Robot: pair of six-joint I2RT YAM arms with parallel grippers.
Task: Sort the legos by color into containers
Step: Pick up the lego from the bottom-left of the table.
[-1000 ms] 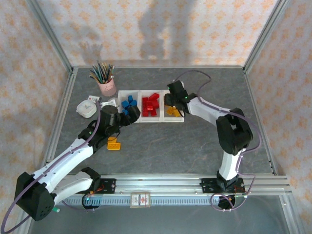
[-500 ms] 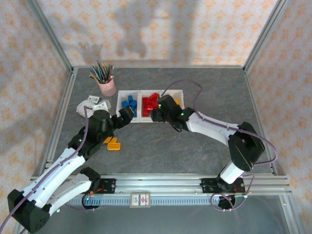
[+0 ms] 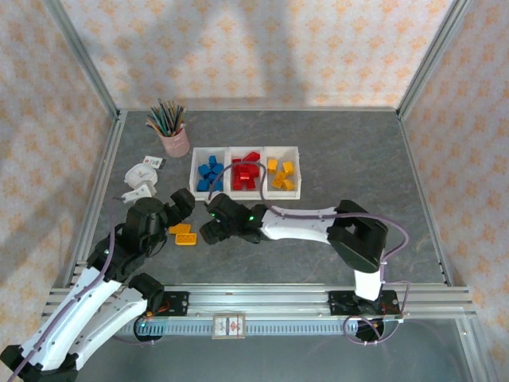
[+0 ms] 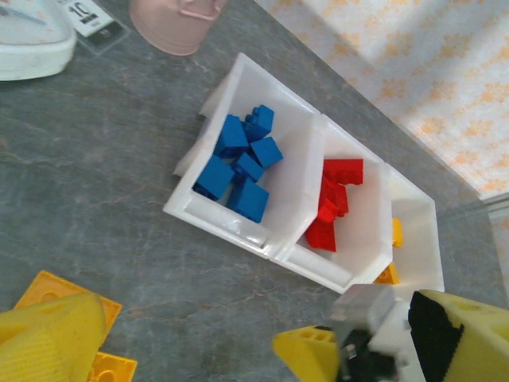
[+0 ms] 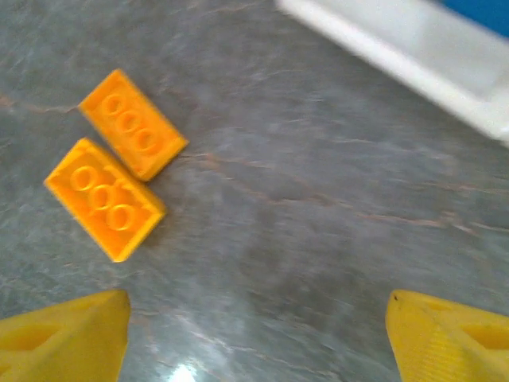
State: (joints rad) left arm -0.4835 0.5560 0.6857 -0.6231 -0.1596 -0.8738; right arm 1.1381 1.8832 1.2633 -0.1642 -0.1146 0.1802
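The nearer yellow lego's end (image 5: 130,228) sticks out past the other yellow lego, so my right gripper should keep moving toward that loose end until its fingers straddle it.
Three joined white containers (image 3: 246,196) hold sorted legos: blue (image 3: 210,173), red (image 3: 245,171) and yellow (image 3: 281,173). Two loose yellow legos (image 3: 184,235) lie flat side by side on the grey table. My right gripper (image 3: 205,232) hangs open low over the table just right of them, nothing between its fingers. In the right wrist view the two yellow legos (image 5: 119,167) lie ahead and left of the right gripper (image 5: 254,342). My left gripper (image 3: 184,199) is open and empty, short of the containers (image 4: 294,183), whose blue legos (image 4: 238,159) and red legos (image 4: 338,199) show.
A pink cup of pencils (image 3: 171,135) stands at the back left, and a white device (image 3: 141,175) lies beside it. In the left wrist view the right arm's wrist (image 4: 413,334) sits close by at lower right. Metal frame rails border the table.
The right arm swung from the yellow container to the front left, down beside the two loose yellow legos, jaws spreading wider. The left arm pulled back from the blue container.
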